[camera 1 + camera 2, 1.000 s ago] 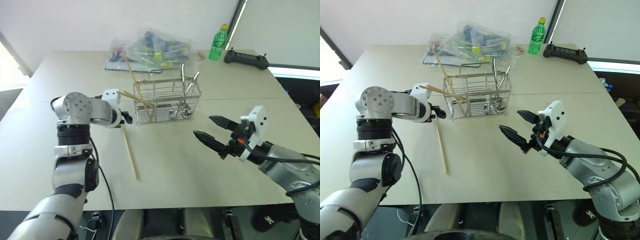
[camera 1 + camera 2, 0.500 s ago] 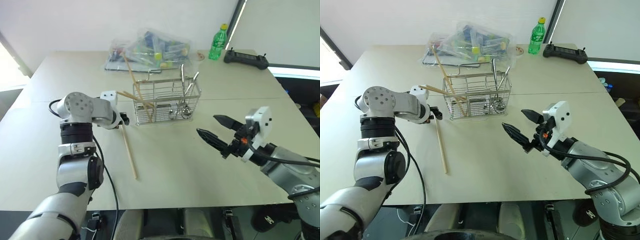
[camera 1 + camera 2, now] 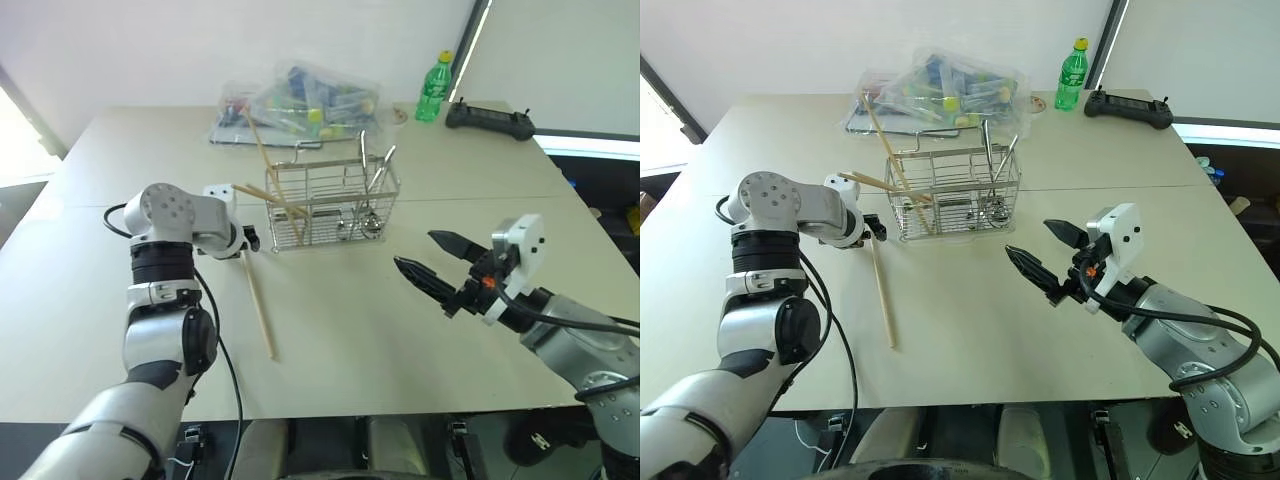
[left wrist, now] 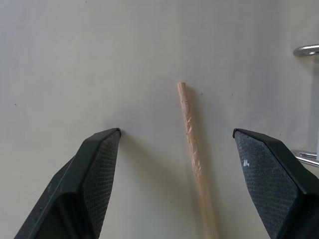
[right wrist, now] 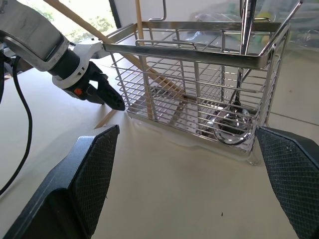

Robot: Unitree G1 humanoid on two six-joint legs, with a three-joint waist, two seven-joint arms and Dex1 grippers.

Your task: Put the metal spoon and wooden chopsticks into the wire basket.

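The chopsticks in the wire basket [image 3: 267, 165] stick out at a slant over its rim. So the loose chopstick [image 3: 259, 306] will tip to one side and lean when I drop it in.
The wire basket [image 3: 330, 205] stands mid-table. The metal spoon [image 3: 364, 170] is upright in its right end, bowl down [image 5: 229, 124], next to another metal handle. Two wooden chopsticks [image 3: 268, 165] lean out of the basket's left end. A third chopstick [image 3: 258, 305] lies on the table left of the basket. My left gripper [image 3: 248, 240] points down over that stick's far end, open, with the stick's tip [image 4: 191, 139] between the fingers and touching neither. My right gripper [image 3: 432, 262] hovers open to the right of the basket, holding nothing.
A clear plastic bag of colourful items [image 3: 300, 98] lies behind the basket. A green bottle [image 3: 435, 88] and a black controller [image 3: 488, 118] sit at the back right. Bare table lies between the basket and my right gripper.
My left wrist has turned a little over the chopstick's end, and its elbow has swung slightly toward the basket. The right gripper and the chopsticks stay where they were.
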